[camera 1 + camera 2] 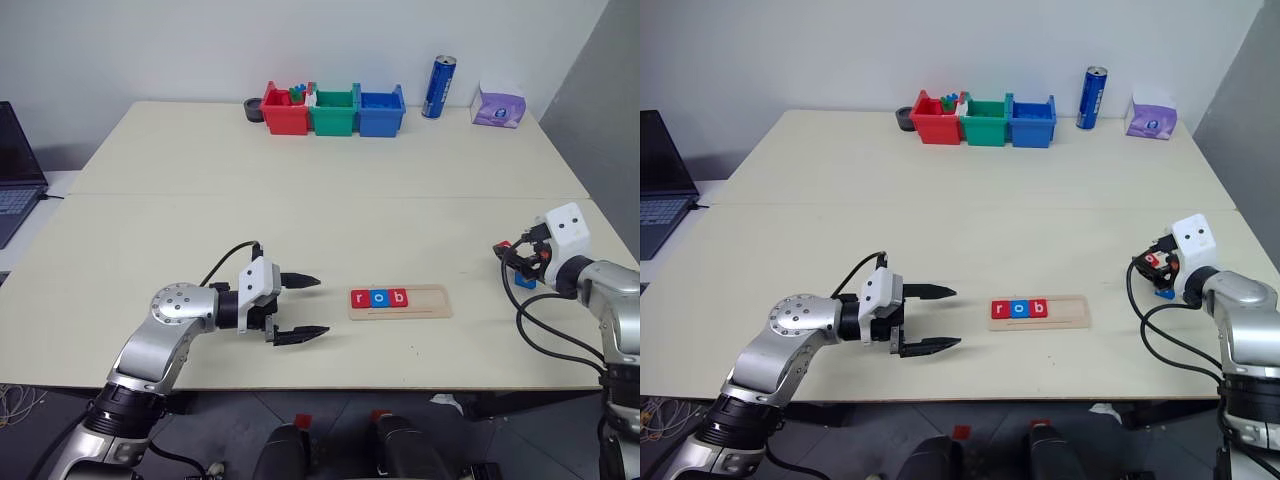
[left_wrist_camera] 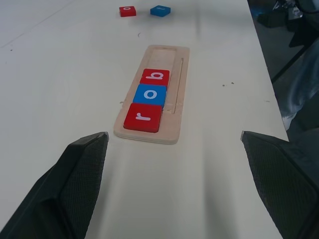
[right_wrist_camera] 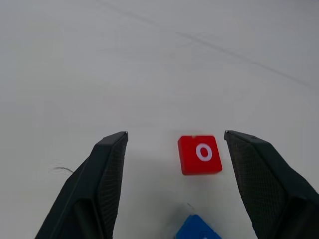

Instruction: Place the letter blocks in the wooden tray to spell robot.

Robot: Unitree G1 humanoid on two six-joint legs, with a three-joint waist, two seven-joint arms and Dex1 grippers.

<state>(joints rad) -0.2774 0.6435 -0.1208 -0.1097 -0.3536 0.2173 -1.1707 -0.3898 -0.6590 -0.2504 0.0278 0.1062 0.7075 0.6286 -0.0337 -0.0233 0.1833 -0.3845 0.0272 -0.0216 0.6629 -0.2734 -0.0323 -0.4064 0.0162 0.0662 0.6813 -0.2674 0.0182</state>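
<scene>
I keep lowering my right gripper's open fingers until they close on the sides of the red o [image 3: 200, 155], lying square within them, clear of the blue block [image 3: 198, 228].
The wooden tray [image 1: 428, 303] lies near the table's front edge. Its left part holds three letter blocks: a red r [image 2: 143, 118], a blue o [image 2: 150, 94] and a red b [image 2: 155, 77]. My left gripper [image 1: 322, 306] hovers open just left of the tray, pointing at it, with nothing between its fingers. Two loose blocks lie at the right side of the table: a red o [image 3: 200, 154] and a blue one [image 3: 197, 229] whose letter is cut off. My right gripper [image 3: 175, 133] hangs open right over them, the red o between its fingers [image 3: 107, 174], untouched.
Red [image 1: 284, 112], green [image 1: 333, 112] and blue [image 1: 381, 112] bins stand at the table's far edge, with a blue can [image 1: 438, 87] and a purple pack [image 1: 498, 105] to their right. A laptop [image 1: 15, 170] sits off the left side.
</scene>
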